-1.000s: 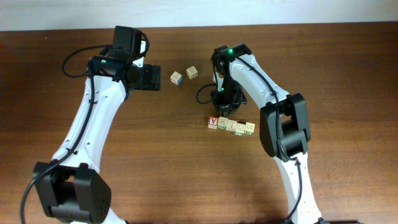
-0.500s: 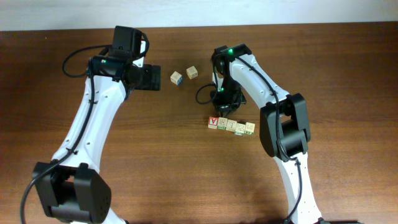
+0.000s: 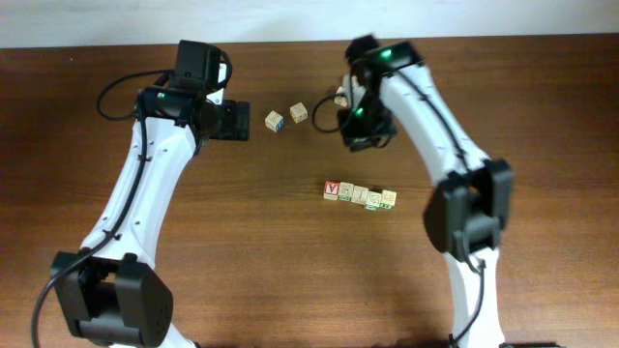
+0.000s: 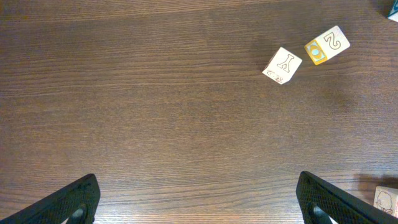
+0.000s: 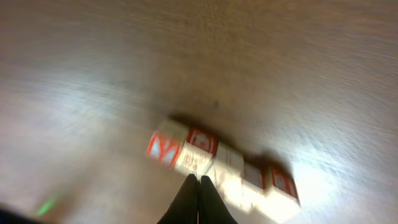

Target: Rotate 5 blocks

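One block juts out [image 3: 373,200] toward the near side of the row, and my right gripper is hanging behind the row. I should go around to the block's front side [image 3: 372,207] and push it into line.
The blocks [image 3: 360,196] lie in a touching row of several pale cubes at mid-table, with the red-and-white letter one [image 3: 332,190] at its left end. In the blurred right wrist view the same row [image 5: 221,165] shows red faces just beyond my fingertips. My right gripper [image 3: 360,138] hangs behind the row, apart from it. It [image 5: 198,182] is shut with nothing between its fingers. Far to the left, my left gripper [image 3: 235,122] is open, its fingers [image 4: 74,200] spread wide over bare wood.
Two loose cubes [image 3: 275,121] [image 3: 299,113] lie just right of the left gripper. The left wrist view shows them too [image 4: 282,65] [image 4: 327,45]. Another cube [image 3: 341,98] sits by the right arm, near the table's back edge.
My right arm has swung up and back from the row of blocks, toward the far side of the table. The left arm and all cubes stayed put.
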